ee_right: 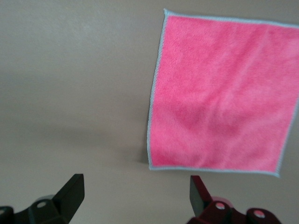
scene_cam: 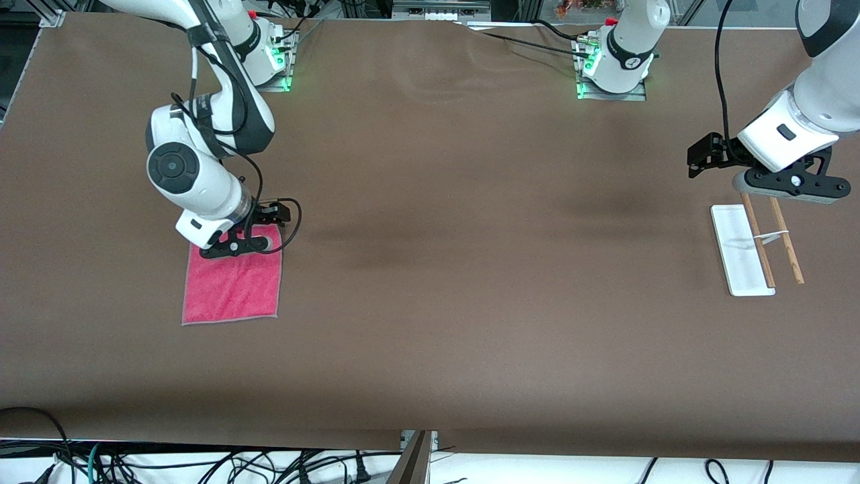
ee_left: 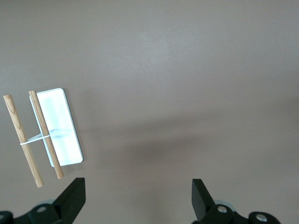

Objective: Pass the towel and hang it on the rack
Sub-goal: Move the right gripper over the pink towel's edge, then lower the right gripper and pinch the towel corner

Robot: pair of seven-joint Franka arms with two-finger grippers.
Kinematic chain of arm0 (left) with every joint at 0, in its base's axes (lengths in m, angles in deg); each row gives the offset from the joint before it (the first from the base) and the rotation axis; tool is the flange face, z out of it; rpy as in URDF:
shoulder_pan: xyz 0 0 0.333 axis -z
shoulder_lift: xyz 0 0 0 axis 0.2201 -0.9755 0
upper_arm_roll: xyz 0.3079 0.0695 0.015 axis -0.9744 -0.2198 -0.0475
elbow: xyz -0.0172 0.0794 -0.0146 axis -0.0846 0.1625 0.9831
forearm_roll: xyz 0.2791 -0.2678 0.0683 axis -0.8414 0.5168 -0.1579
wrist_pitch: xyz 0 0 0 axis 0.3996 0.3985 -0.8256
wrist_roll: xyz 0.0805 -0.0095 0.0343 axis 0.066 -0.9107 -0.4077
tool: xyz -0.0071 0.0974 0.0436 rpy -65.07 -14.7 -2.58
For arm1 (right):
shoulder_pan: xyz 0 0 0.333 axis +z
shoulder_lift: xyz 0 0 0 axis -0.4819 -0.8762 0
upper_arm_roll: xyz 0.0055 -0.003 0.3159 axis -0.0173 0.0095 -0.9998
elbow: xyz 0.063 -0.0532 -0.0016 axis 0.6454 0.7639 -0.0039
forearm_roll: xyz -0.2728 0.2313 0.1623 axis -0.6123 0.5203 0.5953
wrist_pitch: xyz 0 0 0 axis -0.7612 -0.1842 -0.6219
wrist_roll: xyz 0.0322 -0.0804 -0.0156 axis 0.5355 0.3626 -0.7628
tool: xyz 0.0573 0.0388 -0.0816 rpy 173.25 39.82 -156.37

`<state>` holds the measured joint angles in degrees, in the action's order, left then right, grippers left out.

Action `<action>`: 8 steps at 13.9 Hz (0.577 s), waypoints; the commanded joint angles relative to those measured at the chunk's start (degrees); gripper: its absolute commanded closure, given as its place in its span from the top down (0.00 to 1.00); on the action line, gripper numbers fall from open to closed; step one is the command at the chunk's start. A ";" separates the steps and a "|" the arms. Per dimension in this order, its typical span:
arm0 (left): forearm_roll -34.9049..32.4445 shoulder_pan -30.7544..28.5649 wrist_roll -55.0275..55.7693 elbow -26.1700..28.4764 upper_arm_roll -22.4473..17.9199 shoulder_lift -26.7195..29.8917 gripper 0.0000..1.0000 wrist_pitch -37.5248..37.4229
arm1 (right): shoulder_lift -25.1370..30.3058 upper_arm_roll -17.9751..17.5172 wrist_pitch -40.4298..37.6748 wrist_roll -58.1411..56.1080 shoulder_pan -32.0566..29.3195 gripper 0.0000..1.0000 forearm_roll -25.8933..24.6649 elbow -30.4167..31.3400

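Note:
My gripper will lift the towel (scene_cam: pixel 233 286) by the corner, and I expect it to droop and fold in on itself lengthwise, as soft ripples (ee_right: pixel 226 100) cross its pink side.
The towel (scene_cam: pixel 232 286) lies flat on the table, pink face up, toward the right arm's end. In the right wrist view the towel (ee_right: pixel 219 98) shows its grey edging. My right gripper (scene_cam: pixel 238 250) hangs low over the towel's edge nearest the robot bases. It (ee_right: pixel 135 198) is open and empty, one finger beside the towel's corner. The rack (scene_cam: pixel 742 249) stands toward the left arm's end, white base with two wooden rods (scene_cam: pixel 786 238). My left gripper (scene_cam: pixel 783 191) is high over the table, to the side of the rack nearest the table's middle. It (ee_left: pixel 138 200) is open and empty, with the rack (ee_left: pixel 56 128) off to one side.
The brown table cloth (scene_cam: pixel 457 269) covers the whole table. The two arm bases (scene_cam: pixel 615 67) stand along the edge farthest from the front camera. Cables (scene_cam: pixel 201 464) lie below the table's near edge.

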<state>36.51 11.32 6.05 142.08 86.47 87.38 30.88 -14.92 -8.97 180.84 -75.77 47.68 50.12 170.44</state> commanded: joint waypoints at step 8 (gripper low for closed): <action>-0.90 -0.19 -1.19 -1.29 0.10 -0.63 1.00 -1.09 | -3.81 0.22 25.08 -9.76 -0.06 0.99 -0.88 16.14</action>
<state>36.51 11.32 6.05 142.08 86.47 87.37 30.88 -19.20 -8.95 204.79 -84.06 47.69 49.98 185.94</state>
